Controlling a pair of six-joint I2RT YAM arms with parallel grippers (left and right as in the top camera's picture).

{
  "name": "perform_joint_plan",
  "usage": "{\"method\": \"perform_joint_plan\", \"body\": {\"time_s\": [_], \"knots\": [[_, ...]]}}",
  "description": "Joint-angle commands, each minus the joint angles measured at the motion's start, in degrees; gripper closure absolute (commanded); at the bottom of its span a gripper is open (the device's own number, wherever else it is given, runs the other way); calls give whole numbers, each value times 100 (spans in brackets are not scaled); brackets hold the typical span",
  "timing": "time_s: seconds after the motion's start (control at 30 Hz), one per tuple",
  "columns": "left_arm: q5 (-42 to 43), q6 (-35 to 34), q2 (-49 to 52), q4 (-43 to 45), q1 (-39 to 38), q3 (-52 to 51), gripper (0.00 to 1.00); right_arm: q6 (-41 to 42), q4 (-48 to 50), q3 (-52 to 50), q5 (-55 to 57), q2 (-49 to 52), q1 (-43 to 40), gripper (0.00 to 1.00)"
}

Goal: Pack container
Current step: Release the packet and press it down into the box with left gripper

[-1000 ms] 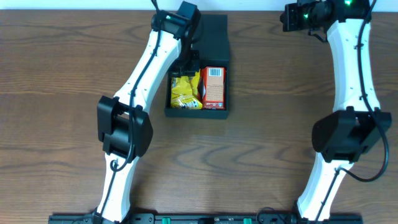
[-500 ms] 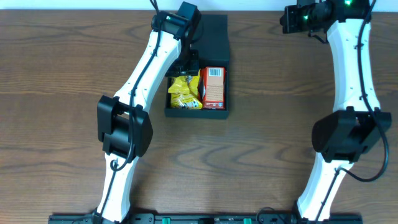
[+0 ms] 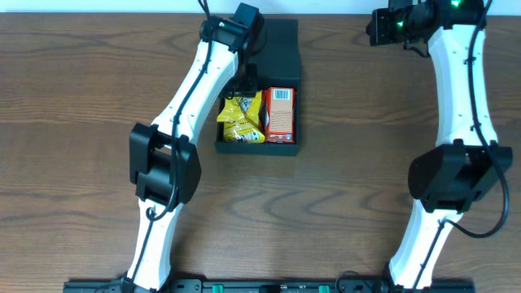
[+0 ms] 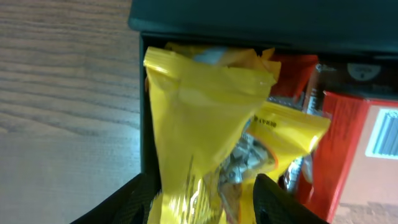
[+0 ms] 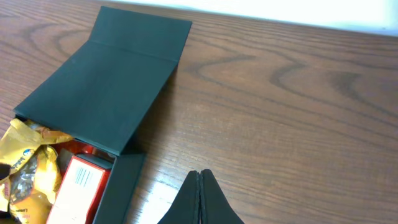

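The yellow packet's end (image 4: 208, 78) sits up over the other packets, so the robot's left gripper should push the yellow packet down along the container's side (image 3: 219, 130) before the lid is closed.
The black container (image 3: 298, 122) lies open at the table's far middle, its flap lid (image 3: 281, 45) folded back. Inside lie a yellow snack packet (image 3: 238, 120) on the left and a red-orange carton (image 3: 279, 114) on the right. My left gripper (image 3: 247, 81) hangs over the box's back left part. In the left wrist view its jaws stand partly open (image 4: 205, 200) with the yellow packet (image 4: 205, 118) between them, beside the carton (image 4: 364, 143). My right gripper (image 3: 373, 28) is shut and empty at the far right, and its closed tips (image 5: 199, 177) hover over bare wood.
The right wrist view shows the lid (image 5: 106, 81), the carton (image 5: 78, 186) and the yellow packet (image 5: 25, 168) to my left. A pale wall edge runs along the table's back. Brown wood surrounds the box.
The left gripper has drawn back a little toward the lid. The yellow packet has shifted slightly left in the box. The right arm has not moved.
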Motion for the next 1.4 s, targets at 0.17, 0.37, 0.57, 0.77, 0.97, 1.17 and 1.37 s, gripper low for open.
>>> {"method": "perform_joint_plan", "body": {"time_s": [0.17, 0.37, 0.57, 0.77, 0.97, 1.17, 1.37], "knots": [[-170, -26, 144, 216, 20, -479, 57, -20, -9, 26, -11, -210, -68, 99], [-205, -28, 133, 72, 20, -570, 85, -20, -4, 26, -11, -210, -68, 98], [-105, -35, 61, -415, 11, -485, 85, -20, 13, 26, -11, -210, -68, 98], [175, -116, 70, -501, 9, -494, 71, -17, 9, 26, -15, -210, -68, 98], [160, -118, 118, -142, 9, -883, 59, -20, -48, 26, -15, -210, -68, 98], [157, -111, 103, -94, 20, -859, 53, -20, -26, 26, -15, -210, -68, 98], [160, -90, 57, -413, 17, -308, 53, -20, -24, 26, -15, -210, -68, 98]]}}
